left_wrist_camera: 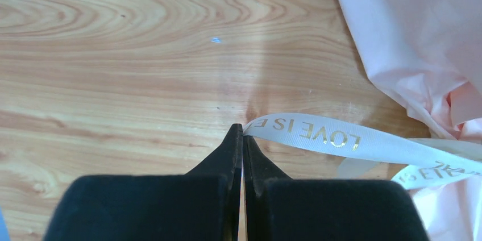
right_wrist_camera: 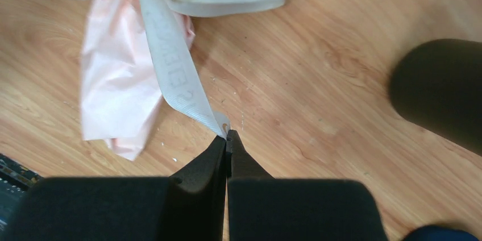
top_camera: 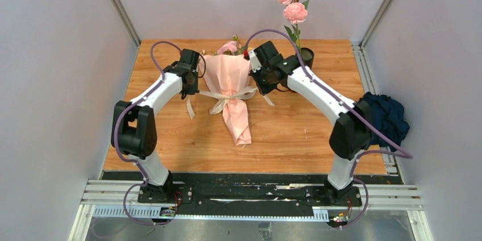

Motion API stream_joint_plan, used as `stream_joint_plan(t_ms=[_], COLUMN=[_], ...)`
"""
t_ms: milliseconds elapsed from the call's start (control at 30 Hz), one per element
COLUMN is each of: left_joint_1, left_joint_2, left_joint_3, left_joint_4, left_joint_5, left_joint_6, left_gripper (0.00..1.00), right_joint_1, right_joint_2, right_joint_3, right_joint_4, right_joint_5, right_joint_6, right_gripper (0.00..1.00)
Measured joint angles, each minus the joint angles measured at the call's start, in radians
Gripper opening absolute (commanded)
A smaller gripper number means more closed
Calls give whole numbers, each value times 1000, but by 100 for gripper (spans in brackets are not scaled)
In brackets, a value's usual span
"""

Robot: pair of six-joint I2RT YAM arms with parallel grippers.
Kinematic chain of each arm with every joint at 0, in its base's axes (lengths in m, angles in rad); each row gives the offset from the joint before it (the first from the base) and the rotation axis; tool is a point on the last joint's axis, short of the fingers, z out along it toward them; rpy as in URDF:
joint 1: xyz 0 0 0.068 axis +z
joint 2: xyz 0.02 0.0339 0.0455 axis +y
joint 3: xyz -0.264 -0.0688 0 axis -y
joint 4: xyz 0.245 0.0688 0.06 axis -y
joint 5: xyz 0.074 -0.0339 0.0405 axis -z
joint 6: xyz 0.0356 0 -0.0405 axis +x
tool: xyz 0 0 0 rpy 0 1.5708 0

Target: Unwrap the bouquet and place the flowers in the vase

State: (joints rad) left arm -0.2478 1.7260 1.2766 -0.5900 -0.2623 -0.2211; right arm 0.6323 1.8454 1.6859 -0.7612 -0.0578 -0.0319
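My grippers are holding opposite tails of the cream ribbon's bow [top_camera: 225,98]. My right gripper should go on pulling toward the black vase [top_camera: 307,57] until the bow's loops come apart.
The bouquet [top_camera: 230,87] lies mid-table in pale pink wrapping paper [left_wrist_camera: 415,36], its narrow end toward me, with small pink flowers [top_camera: 230,46] showing at the far end. A cream ribbon [top_camera: 230,98] is tied round its waist. My left gripper [left_wrist_camera: 242,130] is shut on the left ribbon tail [left_wrist_camera: 318,137], which has gold lettering. My right gripper [right_wrist_camera: 227,134] is shut on the right ribbon tail [right_wrist_camera: 176,65], a little short of its end. The black vase [top_camera: 307,57] stands at the back right, just beyond the right arm, and appears as a dark blurred shape [right_wrist_camera: 443,90] in the right wrist view.
A stem with two big pink roses [top_camera: 294,11] stands in the vase. A dark blue cloth [top_camera: 387,117] lies off the table's right edge. Grey walls close in the left, right and back. The arms' base rail [top_camera: 250,192] runs along the near edge.
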Motion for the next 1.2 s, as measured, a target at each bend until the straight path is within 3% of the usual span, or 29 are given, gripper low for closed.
stream_joint_plan(t_ms=[333, 800, 1200], left_joint_1=[55, 344, 528], left_joint_2=[-55, -187, -227], left_joint_3=[44, 130, 146], left_joint_4=[-81, -212, -230], left_joint_5=[-67, -177, -167], left_joint_6=[-50, -111, -112], left_gripper=[0, 0, 0], right_joint_1=[-2, -207, -229], right_joint_2=[-189, -424, -468], right_joint_3=[-3, -16, 5], right_joint_4=[-23, -43, -81], right_joint_5=[78, 112, 162], right_joint_6=[-1, 34, 19], right_gripper=[0, 0, 0])
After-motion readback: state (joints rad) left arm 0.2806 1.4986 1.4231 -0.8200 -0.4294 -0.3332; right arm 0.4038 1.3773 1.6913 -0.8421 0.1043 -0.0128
